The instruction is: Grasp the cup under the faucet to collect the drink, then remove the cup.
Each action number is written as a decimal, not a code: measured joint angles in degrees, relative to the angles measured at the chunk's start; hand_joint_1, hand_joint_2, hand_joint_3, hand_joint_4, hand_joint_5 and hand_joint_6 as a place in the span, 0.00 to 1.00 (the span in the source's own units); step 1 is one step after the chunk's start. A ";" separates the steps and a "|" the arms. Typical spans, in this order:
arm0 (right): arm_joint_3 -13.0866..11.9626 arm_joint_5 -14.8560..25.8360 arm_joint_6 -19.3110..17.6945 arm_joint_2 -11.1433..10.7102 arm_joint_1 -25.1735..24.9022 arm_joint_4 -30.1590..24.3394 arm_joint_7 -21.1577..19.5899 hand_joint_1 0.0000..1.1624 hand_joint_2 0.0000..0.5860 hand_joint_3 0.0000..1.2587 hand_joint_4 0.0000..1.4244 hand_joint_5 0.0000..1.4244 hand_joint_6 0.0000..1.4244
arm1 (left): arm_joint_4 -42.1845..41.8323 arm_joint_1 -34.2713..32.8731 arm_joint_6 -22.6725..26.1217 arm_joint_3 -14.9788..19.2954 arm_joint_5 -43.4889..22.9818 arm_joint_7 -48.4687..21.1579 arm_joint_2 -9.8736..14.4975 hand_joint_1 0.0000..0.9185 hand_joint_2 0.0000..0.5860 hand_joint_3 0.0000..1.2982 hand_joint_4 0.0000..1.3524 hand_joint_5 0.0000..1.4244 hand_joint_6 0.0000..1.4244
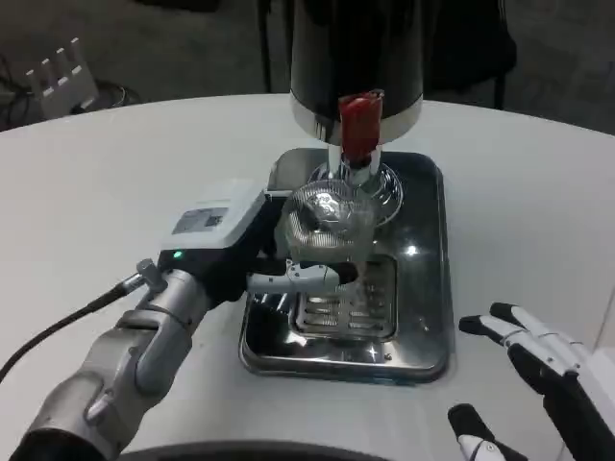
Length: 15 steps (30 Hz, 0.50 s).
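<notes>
The red lever is upright on the faucet above the cup, so I expect the lever to tip and let brown drink flow into the cup when the robot pushes.
A clear glass cup stands on the steel drip tray, right below the faucet with its red lever on the black dispenser. My left hand reaches in from the left and wraps the cup, one white and black finger curling across its front near the base. My right hand hovers at the lower right over the white table, fingers spread, holding nothing. Whether any drink is in the cup I cannot tell.
The tray's slotted grate lies in front of the cup. A black cable trails from my left forearm. A white rack-like object sits at the far left beyond the round table's edge.
</notes>
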 measured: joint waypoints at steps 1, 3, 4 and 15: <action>0.05 0.00 0.00 0.00 -0.01 0.00 0.07 0.26 0.78 0.16 0.06 0.09 0.11 | -0.45 0.00 0.01 -0.07 0.00 -0.45 0.05 0.18 0.16 0.33 0.20 0.26 0.49; 0.12 0.00 0.00 0.00 -0.02 0.00 0.14 0.27 0.79 0.16 0.06 0.09 0.11 | -0.76 0.00 0.03 -0.11 -0.02 -1.03 0.11 0.17 0.16 0.29 0.14 0.20 0.38; 0.15 -0.01 0.00 0.00 -0.03 0.00 0.15 0.27 0.79 0.16 0.06 0.09 0.11 | -0.83 0.00 0.03 -0.13 -0.02 -1.14 0.12 0.16 0.16 0.27 0.13 0.19 0.37; 1.14 -0.26 0.83 0.01 -0.13 0.00 0.55 0.27 0.79 0.17 0.07 0.10 0.12 | -3.34 0.00 -0.43 -0.12 -2.07 -3.56 0.62 0.16 0.15 0.20 0.03 0.12 0.29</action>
